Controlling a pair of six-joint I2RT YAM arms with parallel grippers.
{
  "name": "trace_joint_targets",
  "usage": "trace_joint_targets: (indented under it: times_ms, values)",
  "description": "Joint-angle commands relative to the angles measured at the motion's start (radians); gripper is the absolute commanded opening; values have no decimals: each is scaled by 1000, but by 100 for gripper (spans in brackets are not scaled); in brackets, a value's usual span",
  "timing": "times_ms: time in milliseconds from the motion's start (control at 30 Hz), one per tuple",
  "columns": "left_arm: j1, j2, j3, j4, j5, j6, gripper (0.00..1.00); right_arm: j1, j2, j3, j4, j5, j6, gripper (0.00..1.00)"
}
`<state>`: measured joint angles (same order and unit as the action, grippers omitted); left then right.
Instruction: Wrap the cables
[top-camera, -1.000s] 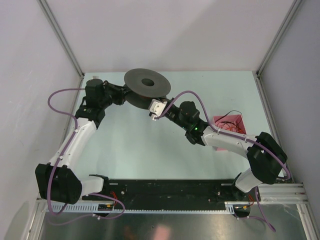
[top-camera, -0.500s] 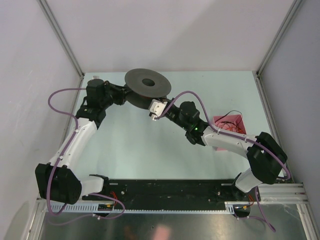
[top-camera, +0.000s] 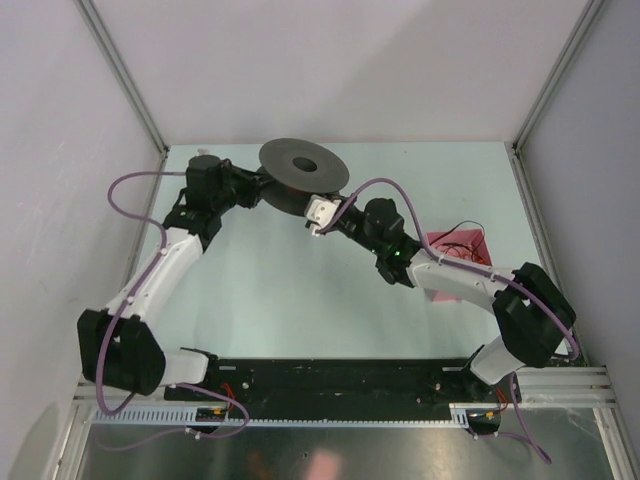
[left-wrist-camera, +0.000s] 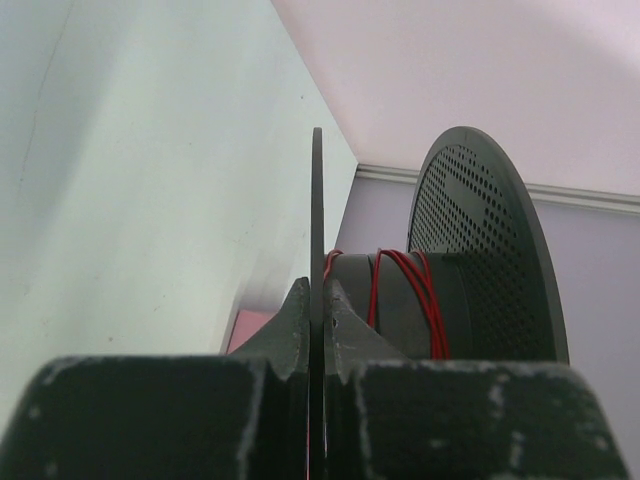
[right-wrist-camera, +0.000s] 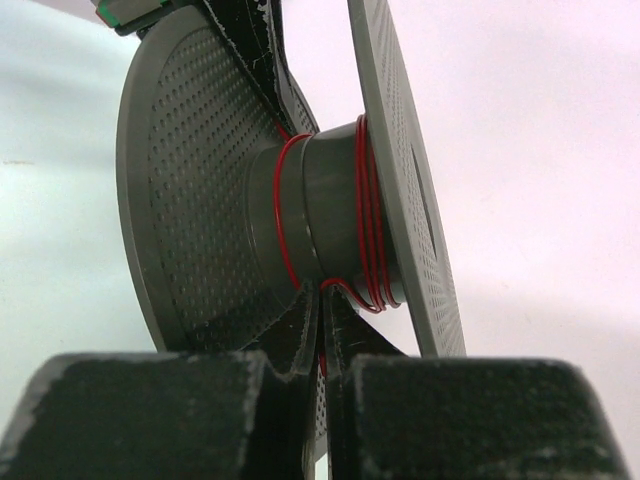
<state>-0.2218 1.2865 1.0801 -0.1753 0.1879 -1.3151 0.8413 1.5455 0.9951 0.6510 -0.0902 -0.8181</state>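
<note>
The spool is hanging with its hole upward above clear table, so my left gripper should now bring it down until the spool's lower edge touches the table, then let go.
A black perforated spool is held up off the table at the back. My left gripper is shut on the thin edge of one spool flange. Several turns of thin red cable lie round the spool's core. My right gripper is just right of the spool, below its rim. In the right wrist view its fingers are shut on the red cable right at the core, where several red turns sit. More loose red and dark cable lies in the pink tray.
A pink tray stands at the right of the table, beside my right forearm. White walls with metal posts enclose the back and both sides. A black rail runs along the near edge.
The spool and my left gripper have shifted right and slightly towards the back. My right gripper has moved the same way, staying close to the spool.
</note>
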Motion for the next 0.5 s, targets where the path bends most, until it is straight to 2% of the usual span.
trace_joint_targets:
  times_ms: [0, 233, 300, 467]
  values:
    - [-88, 101, 98, 54, 178, 77, 0, -51, 0, 25, 90, -188, 21, 0]
    - [-78, 399, 301, 150, 261, 185, 0, -227, 124, 36, 137, -272, -81, 0]
    - [-77, 496, 339, 234, 286, 190, 0, -270, 187, 53, 145, -285, -118, 0]
    - [-78, 748, 494, 352, 315, 208, 0, -340, 391, 120, 294, -251, -178, 0]
